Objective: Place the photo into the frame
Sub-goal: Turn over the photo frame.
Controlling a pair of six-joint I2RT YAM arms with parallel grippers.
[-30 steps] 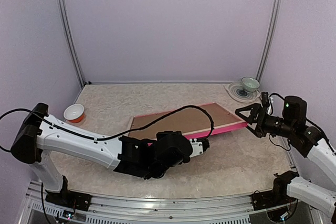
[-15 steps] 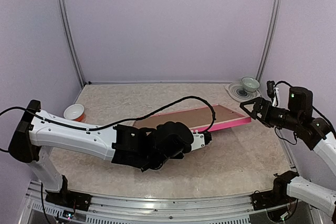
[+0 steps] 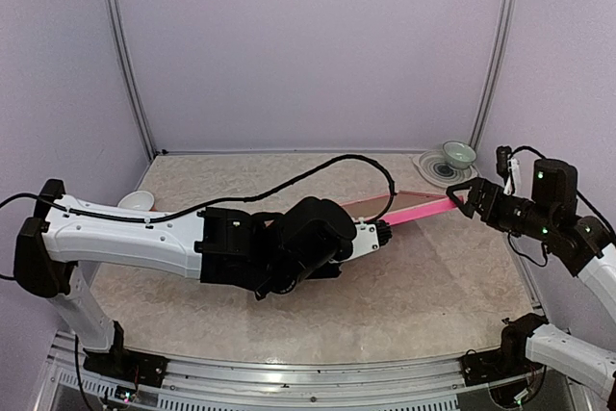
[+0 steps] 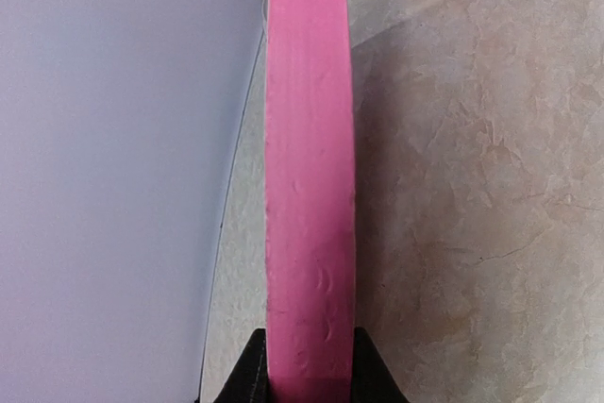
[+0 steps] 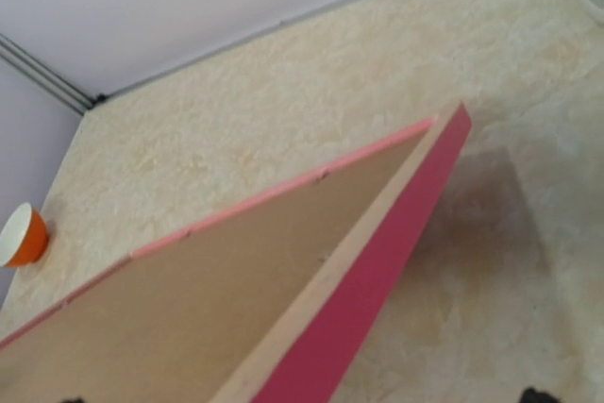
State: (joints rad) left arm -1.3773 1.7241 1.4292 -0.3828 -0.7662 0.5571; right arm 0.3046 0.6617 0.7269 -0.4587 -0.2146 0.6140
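Note:
The frame's brown back (image 3: 383,204) is up and the frame's corner is at my right gripper, so my left gripper should next swing the frame away from my right gripper to turn the frame face up.
The frame (image 3: 416,212) is off the table and tilted steeply, so the top view shows mostly its pink edge and a sliver of brown back. My left gripper (image 3: 382,234) is shut on the middle of its near edge. In the left wrist view the pink edge (image 4: 310,167) runs straight up from between the black fingers (image 4: 247,377). My right gripper (image 3: 466,201) is open at the frame's right corner. In the right wrist view the brown back and pink edge (image 5: 283,280) fill the lower left. The photo is not in view.
A pale bowl (image 3: 458,153) stands beside a ringed plate (image 3: 435,171) at the back right corner. An orange bowl (image 5: 21,235) sits at the far left, half hidden behind my left arm (image 3: 135,201). Purple walls close three sides.
My left arm has raised and tipped the frame from nearly flat to almost edge-on. My right gripper has drawn up and right, staying open at the frame's corner.

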